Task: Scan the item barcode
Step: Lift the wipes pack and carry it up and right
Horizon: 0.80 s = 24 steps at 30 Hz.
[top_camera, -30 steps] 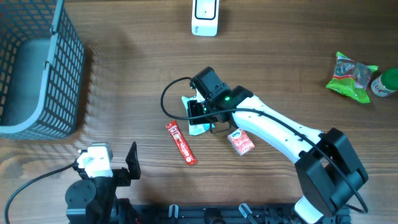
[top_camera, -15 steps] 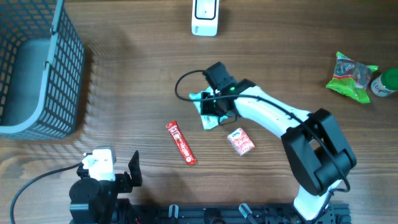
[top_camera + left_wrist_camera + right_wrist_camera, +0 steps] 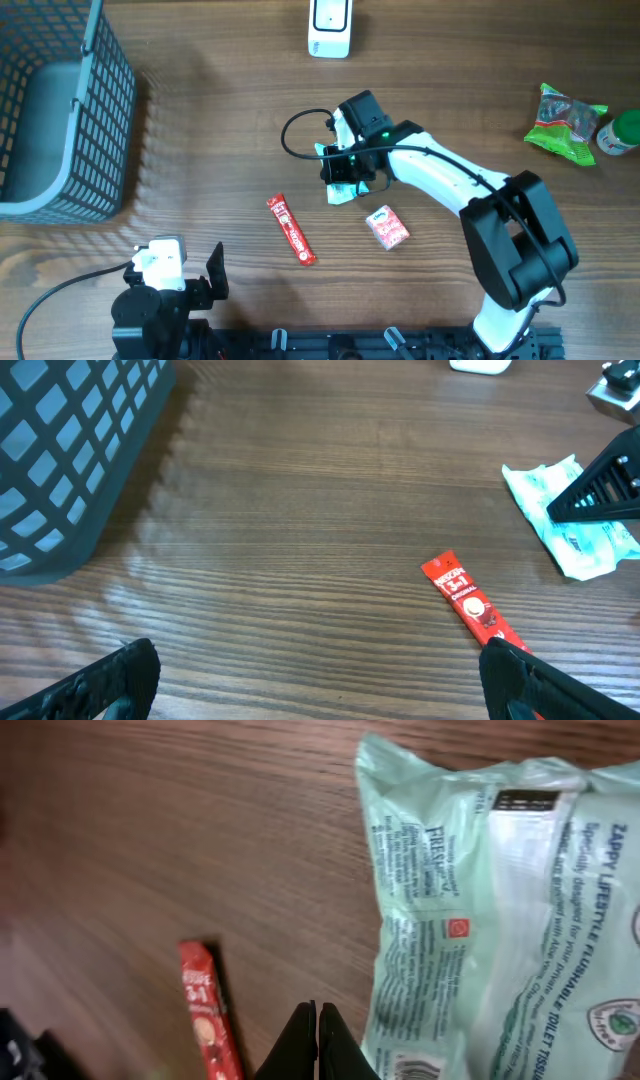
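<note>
I should back off, open wide and straddle the pack (image 3: 500,925) before I lift it, because my right gripper's closed fingers are beside the pale green tissue pack's edge (image 3: 374,995).
A pale green tissue pack (image 3: 345,185) lies flat mid-table, printed side up, with a barcode (image 3: 415,1067) near its lower edge in the right wrist view. My right gripper (image 3: 343,172) hovers low over the pack's left part. Its fingers (image 3: 316,1020) are shut together, nothing shows between them, and the pack (image 3: 480,920) lies just beside them. The white scanner (image 3: 330,25) stands at the far edge. My left gripper (image 3: 320,690) stays near the front left, open and empty, above bare wood.
A red stick sachet (image 3: 290,230) lies left of a small red packet (image 3: 388,228), both in front of the pack. A grey plastic basket (image 3: 60,110) fills the far left. A green snack bag (image 3: 565,122) and a green-capped bottle (image 3: 622,132) sit at the far right.
My right gripper has moved toward the far right, and the tissue pack has shifted that way with it. The left arm has drawn back slightly toward the front edge.
</note>
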Motion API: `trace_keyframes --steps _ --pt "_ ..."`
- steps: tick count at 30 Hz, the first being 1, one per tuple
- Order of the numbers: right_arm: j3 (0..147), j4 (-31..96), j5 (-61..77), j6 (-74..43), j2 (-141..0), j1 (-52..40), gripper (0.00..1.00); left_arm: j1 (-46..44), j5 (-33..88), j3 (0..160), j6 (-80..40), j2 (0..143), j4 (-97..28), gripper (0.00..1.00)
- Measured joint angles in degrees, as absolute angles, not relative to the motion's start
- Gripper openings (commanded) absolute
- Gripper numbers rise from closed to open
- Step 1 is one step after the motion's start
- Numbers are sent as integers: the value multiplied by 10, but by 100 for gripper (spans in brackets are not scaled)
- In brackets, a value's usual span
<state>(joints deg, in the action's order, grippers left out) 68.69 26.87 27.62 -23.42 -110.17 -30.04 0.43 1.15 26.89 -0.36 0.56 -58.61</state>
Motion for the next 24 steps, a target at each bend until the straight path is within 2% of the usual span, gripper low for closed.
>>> trace_keyframes --steps 5,11,24 --pt "687 252 393 -168 -1102 -247 4 4 11 269 -4 6 -586 100" --pt "681 249 463 -124 -1103 -198 4 4 11 269 -4 6 -586 100" --pt "679 233 557 -88 -1222 -197 4 4 11 269 -4 6 -586 100"
